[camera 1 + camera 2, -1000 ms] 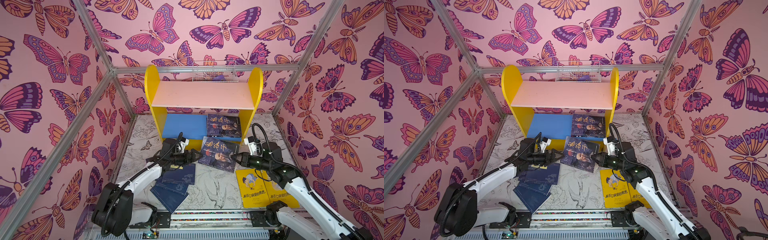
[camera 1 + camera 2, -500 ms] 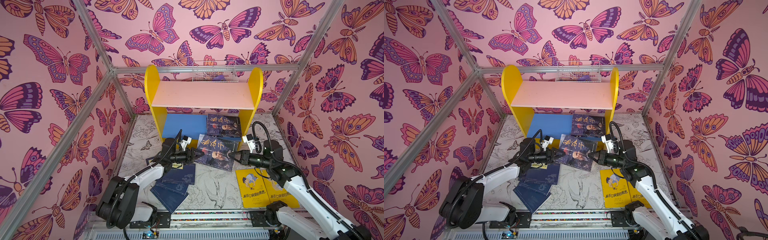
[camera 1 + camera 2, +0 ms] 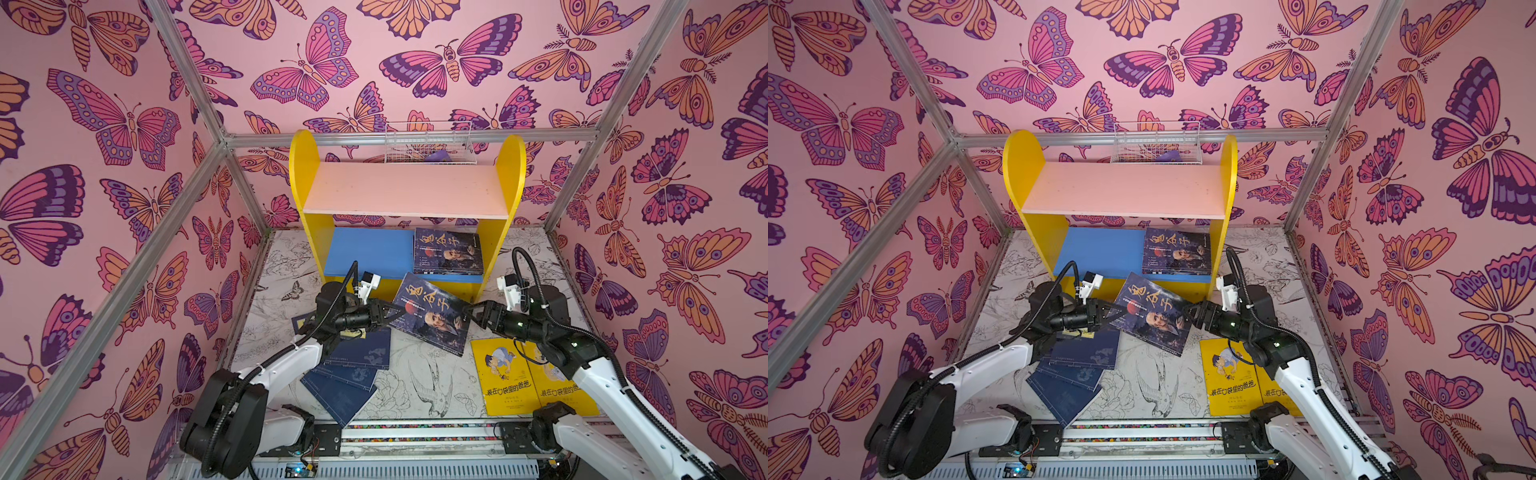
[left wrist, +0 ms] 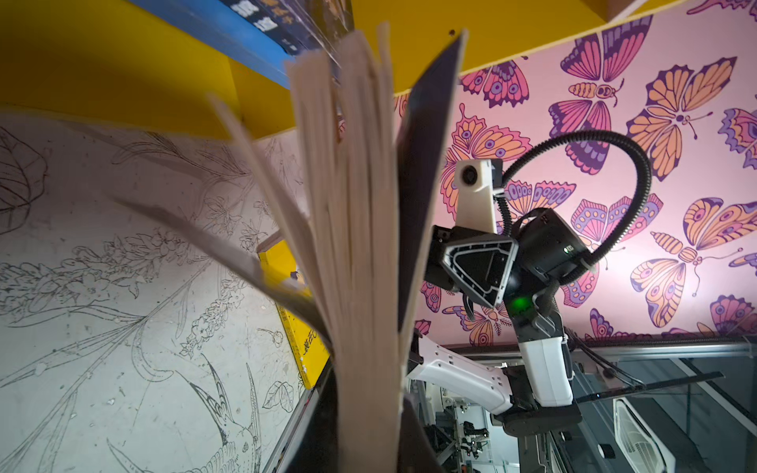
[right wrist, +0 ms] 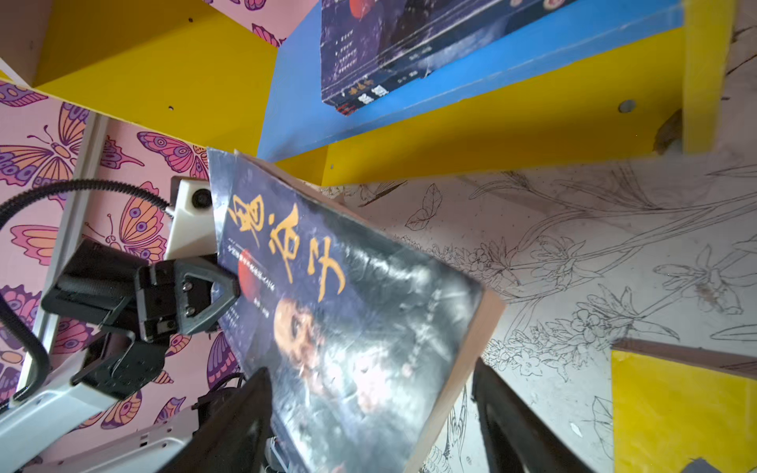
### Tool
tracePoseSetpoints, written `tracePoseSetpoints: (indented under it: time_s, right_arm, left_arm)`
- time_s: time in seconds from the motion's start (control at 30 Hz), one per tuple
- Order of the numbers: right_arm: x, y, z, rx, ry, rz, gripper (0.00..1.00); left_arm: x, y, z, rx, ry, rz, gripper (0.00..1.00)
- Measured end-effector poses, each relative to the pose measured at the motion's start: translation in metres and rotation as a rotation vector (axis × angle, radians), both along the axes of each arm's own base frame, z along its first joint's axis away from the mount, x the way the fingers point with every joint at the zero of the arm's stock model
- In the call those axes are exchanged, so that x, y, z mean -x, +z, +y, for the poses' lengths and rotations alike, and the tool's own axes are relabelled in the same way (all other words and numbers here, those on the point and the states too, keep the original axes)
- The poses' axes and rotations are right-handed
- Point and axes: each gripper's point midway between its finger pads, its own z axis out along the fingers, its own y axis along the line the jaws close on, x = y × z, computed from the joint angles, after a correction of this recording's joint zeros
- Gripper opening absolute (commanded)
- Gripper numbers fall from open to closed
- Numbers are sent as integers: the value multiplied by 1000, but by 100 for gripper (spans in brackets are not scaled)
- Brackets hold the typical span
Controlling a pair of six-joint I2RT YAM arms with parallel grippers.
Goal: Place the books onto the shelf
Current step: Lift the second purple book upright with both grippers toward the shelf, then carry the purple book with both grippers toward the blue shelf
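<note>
My left gripper is holding the dark portrait book (image 3: 432, 315), which hangs at a tilt, so my right gripper should take hold of the opposite edge (image 3: 465, 333) and make the book level before it goes on the shelf.
A dark portrait book (image 3: 432, 316) (image 5: 348, 311) hangs tilted above the floor, just in front of the shelf (image 3: 407, 191). My left gripper (image 3: 395, 316) (image 4: 364, 430) is shut on its left edge, and the pages (image 4: 364, 245) fan out. My right gripper (image 3: 471, 313) (image 5: 368, 393) is open, its jaws standing apart on either side of the book's right edge. A second dark book (image 3: 448, 251) lies on the blue lower board (image 3: 365, 253). Navy books (image 3: 357, 365) lie under the left arm. Yellow books (image 3: 507, 382) lie under the right arm.
A white wire basket (image 3: 428, 143) hangs on the back wall behind the shelf. Butterfly-patterned walls and metal frame posts (image 3: 187, 199) close in the workspace. The pale pink upper board (image 3: 1125, 189) carries nothing. The floor mat (image 3: 415, 382) shows between the book piles.
The left gripper has closed on the book's left edge. The right gripper, shut on the right edge before, has opened. The book sits slightly more to the left.
</note>
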Motion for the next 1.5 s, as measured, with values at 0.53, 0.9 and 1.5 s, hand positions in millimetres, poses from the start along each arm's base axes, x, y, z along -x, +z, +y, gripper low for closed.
tracePoseSetpoints:
  time_s: [0.53,0.9,1.5]
  right_arm:
    - [64,2,29,-326,234,90,75]
    - [49,20,39,-452,252,66,68]
    - [16,77,47,-468,254,-96,3]
  left_arm:
    - [12,48,17,120,103,-265,0]
    - [10,56,19,128,128,-319,0]
    - [11,60,22,168,150,-349,0]
